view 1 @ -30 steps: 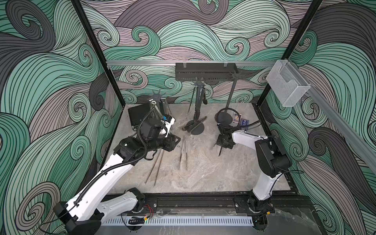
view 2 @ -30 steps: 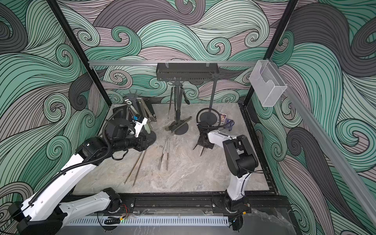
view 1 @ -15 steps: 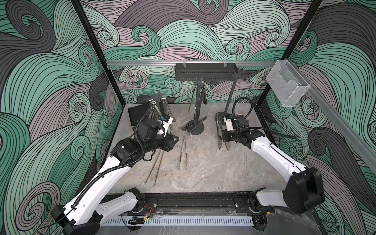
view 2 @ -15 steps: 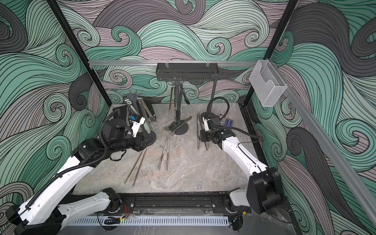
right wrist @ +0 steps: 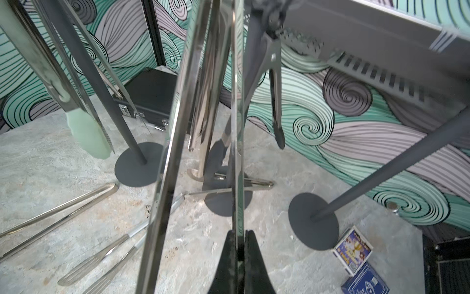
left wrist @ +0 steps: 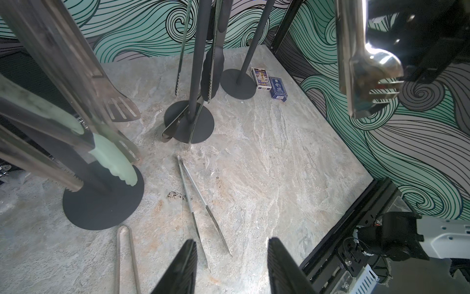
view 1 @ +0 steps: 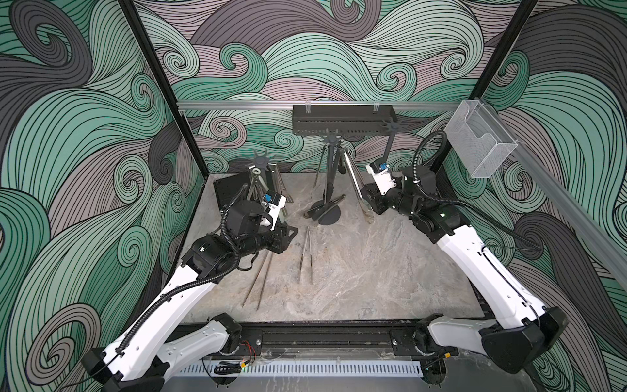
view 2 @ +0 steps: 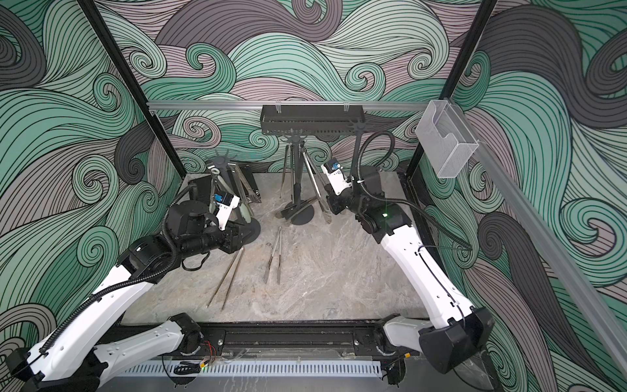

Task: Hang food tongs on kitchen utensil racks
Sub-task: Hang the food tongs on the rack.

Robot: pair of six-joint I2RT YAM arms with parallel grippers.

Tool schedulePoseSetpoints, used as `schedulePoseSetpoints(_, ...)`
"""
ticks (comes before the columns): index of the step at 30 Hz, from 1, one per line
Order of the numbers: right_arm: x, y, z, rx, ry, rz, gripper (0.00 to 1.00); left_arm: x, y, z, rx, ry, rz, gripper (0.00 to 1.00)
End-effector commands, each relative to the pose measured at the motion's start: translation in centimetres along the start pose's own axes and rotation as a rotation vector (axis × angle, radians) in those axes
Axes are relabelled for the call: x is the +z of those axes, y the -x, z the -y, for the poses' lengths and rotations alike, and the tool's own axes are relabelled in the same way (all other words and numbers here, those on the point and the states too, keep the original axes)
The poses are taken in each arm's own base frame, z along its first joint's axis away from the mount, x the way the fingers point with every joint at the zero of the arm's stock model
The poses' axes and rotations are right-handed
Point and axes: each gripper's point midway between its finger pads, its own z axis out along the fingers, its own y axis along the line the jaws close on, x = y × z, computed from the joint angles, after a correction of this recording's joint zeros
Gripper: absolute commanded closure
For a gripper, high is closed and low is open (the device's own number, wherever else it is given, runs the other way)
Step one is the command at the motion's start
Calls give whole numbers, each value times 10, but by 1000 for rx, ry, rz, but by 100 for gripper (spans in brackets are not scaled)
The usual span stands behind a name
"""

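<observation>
Next, I swing the held steel tongs (view 1: 353, 174) back in next to the pole, almost upright, with my right gripper before I open it, because the tongs slant away from the middle rack's pole (view 1: 330, 171).
My right gripper (right wrist: 239, 233) is shut on one arm of long steel food tongs (right wrist: 236, 127). They are lifted and lean up toward the star crown of the middle kitchen utensil rack (view 1: 329, 176), where other tongs hang. In both top views the held tongs (view 1: 356, 183) (view 2: 315, 183) slant beside that pole. The left rack (view 1: 263, 159) carries pale-green-tipped tongs (left wrist: 112, 157); the right rack (view 1: 387, 146) stands bare. A steel pair (view 1: 305, 254) and a bronze pair (view 1: 259, 278) lie on the table. My left gripper (left wrist: 231, 244) hovers open above them, holding nothing.
Another pair of tongs (view 1: 325, 205) rests across the middle rack's disc foot. Two card boxes (left wrist: 260, 77) (left wrist: 278, 89) lie by the right rack's foot. A black case (view 1: 230, 190) sits back left. A black slotted shelf (view 1: 342, 118) and a clear mesh basket (view 1: 478, 142) hang on the rails.
My right arm has unfolded from low on the table and lifted the steel tongs up beside the middle rack. The left arm has barely shifted and stays open.
</observation>
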Motion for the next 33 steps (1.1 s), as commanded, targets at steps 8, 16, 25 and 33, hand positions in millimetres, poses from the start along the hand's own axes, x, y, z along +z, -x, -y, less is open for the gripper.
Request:
schedulePoseSetpoints(8, 15, 22, 11, 25, -112, -24, 100, -6, 13, 1, -5, -3, 51, 54)
schedulePoseSetpoints(16, 30, 12, 13, 58, -136, -67, 100, -7, 13, 2, 0, -2, 50, 54)
schedulePoseSetpoints(25, 42, 8, 15, 75, -149, -88, 100, -7, 13, 1, 5, 3, 49, 54)
schedulePoseSetpoints(33, 51, 6, 17, 103, -156, -99, 100, -8, 13, 1, 10, 6, 52, 54)
